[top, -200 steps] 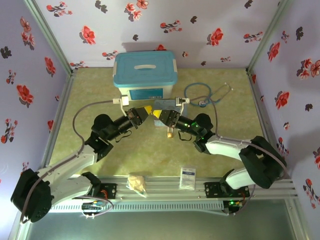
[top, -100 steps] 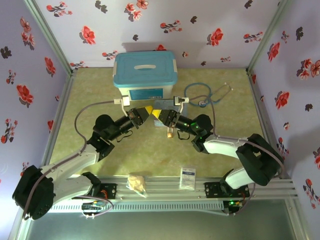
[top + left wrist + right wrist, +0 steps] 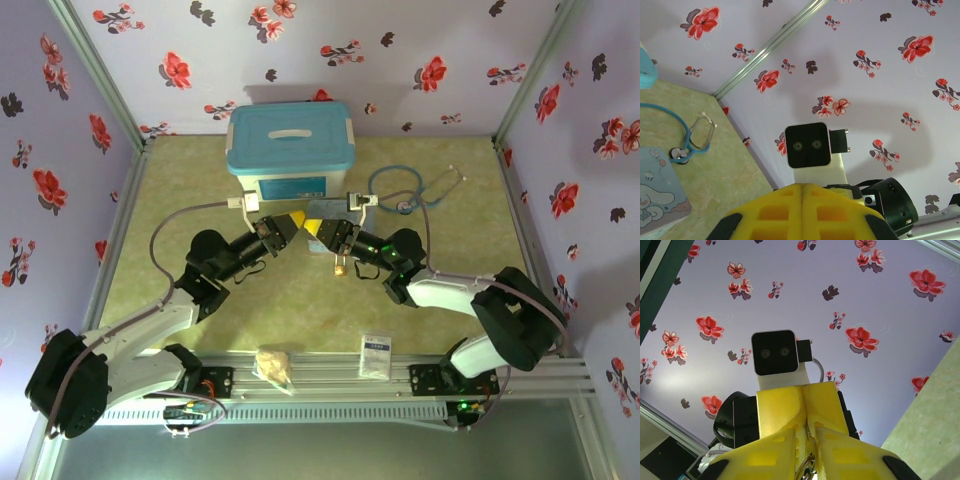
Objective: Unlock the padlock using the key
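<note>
The robot has the key in the right gripper (image 3: 809,463) and the padlock is loose by the tin, so the left gripper should keep the padlock's body (image 3: 340,269) steady before the key goes in.
Both grippers meet tip to tip above the middle of the table. My left gripper (image 3: 297,219) (image 3: 802,186) is shut, its yellow fingers pressed flat together with nothing showing between them. My right gripper (image 3: 314,227) (image 3: 809,432) is shut on the key (image 3: 806,429), a thin metal sliver that runs up toward the seam of the left gripper (image 3: 804,400). A wire ring (image 3: 806,466) hangs from the key's lower end. A tiny brass padlock (image 3: 342,266) sits just below the right gripper; whether it dangles or rests on the table I cannot tell.
The pastel cartoon tin (image 3: 330,208) (image 3: 655,195) lies right behind the grippers. A blue-lidded box (image 3: 290,150) stands at the back, with a stethoscope (image 3: 415,185) (image 3: 687,135) to its right. A white packet (image 3: 376,355) and a crumpled beige lump (image 3: 273,365) lie by the front rail.
The right gripper has edged slightly left toward the left gripper. Both stay shut and tip to tip, and the padlock has barely shifted.
</note>
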Robot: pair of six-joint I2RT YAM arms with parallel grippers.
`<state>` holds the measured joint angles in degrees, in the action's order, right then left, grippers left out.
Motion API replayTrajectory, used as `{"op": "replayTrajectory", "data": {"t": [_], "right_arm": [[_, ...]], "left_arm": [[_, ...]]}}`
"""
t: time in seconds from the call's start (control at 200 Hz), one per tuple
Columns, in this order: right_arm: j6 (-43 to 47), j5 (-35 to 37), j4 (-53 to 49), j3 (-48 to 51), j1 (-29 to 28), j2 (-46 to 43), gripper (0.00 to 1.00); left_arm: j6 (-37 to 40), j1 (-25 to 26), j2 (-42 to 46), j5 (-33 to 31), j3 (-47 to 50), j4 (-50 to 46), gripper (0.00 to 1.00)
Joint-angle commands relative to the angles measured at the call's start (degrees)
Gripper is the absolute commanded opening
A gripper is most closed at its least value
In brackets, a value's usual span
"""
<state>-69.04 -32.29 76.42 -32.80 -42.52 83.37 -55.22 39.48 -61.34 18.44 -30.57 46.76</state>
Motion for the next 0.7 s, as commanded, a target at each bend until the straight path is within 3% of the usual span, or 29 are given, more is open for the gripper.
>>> {"op": "replayTrajectory", "data": {"t": [0.0,0.245,0.59,0.695], "right_arm": [[0.81,-0.11,2.94,0.19,-0.54,-0.22,0.16],[1.01,0.30,2.94,0.90,-0.54,-0.41,0.18],[1.78,1.46,2.94,1.48,-0.52,-0.97,0.00],[2.71,2.73,2.65,2.66,-0.43,-1.83,0.00]], "left_arm": [[-0.04,0.08,-0.75,-1.13,0.66,1.50,0.00],[-0.07,0.07,-0.53,-1.73,0.60,1.31,0.00],[-0.31,-0.02,-0.20,-1.61,0.36,0.47,0.00],[-0.50,-0.06,-0.38,-1.66,0.42,0.40,0.01]]}}
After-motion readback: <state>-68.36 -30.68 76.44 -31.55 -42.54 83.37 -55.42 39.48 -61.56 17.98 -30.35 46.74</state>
